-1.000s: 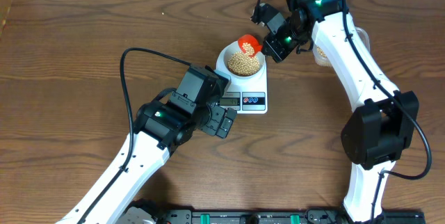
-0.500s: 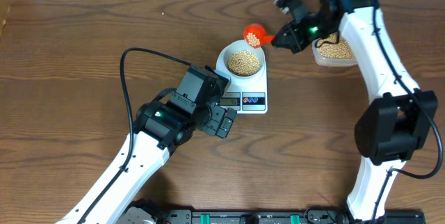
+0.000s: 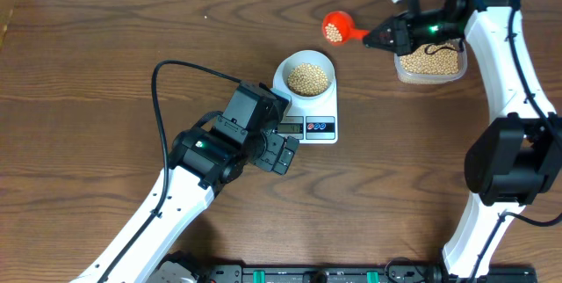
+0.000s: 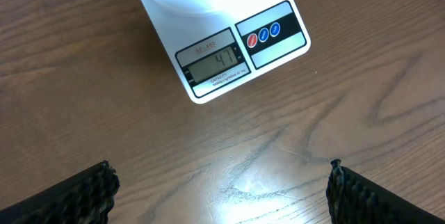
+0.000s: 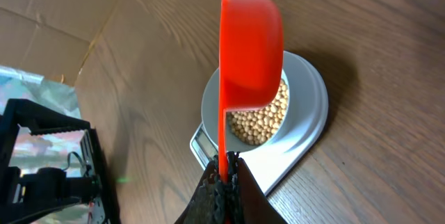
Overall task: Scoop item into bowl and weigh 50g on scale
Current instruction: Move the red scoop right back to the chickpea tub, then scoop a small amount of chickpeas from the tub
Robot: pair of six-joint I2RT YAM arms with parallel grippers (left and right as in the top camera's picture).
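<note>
Next, my right gripper brings the red scoop low over the white bowl (image 3: 307,78), as the scale's display (image 4: 224,59) is under 50g while the scoop holds beans beyond the bowl.
The white bowl (image 3: 307,76) holds tan beans (image 3: 308,76) and stands on the white scale (image 3: 306,127); its display (image 4: 213,64) reads 47. My right gripper (image 3: 381,36) is shut on the handle of a red scoop (image 3: 335,26) holding some beans, up and right of the bowl. In the right wrist view the scoop (image 5: 250,50) shows above the bowl (image 5: 256,116), its handle pinched between my fingers (image 5: 224,174). My left gripper (image 3: 283,153) is open and empty just below the scale, its fingertips (image 4: 90,189) wide apart.
A clear plastic tub (image 3: 430,61) full of beans stands at the far right under my right arm. My left arm's black cable (image 3: 167,81) loops over the table to the left.
My right gripper has carried the red scoop up and right, away from above the bowl toward the tub. The left arm has not moved.
</note>
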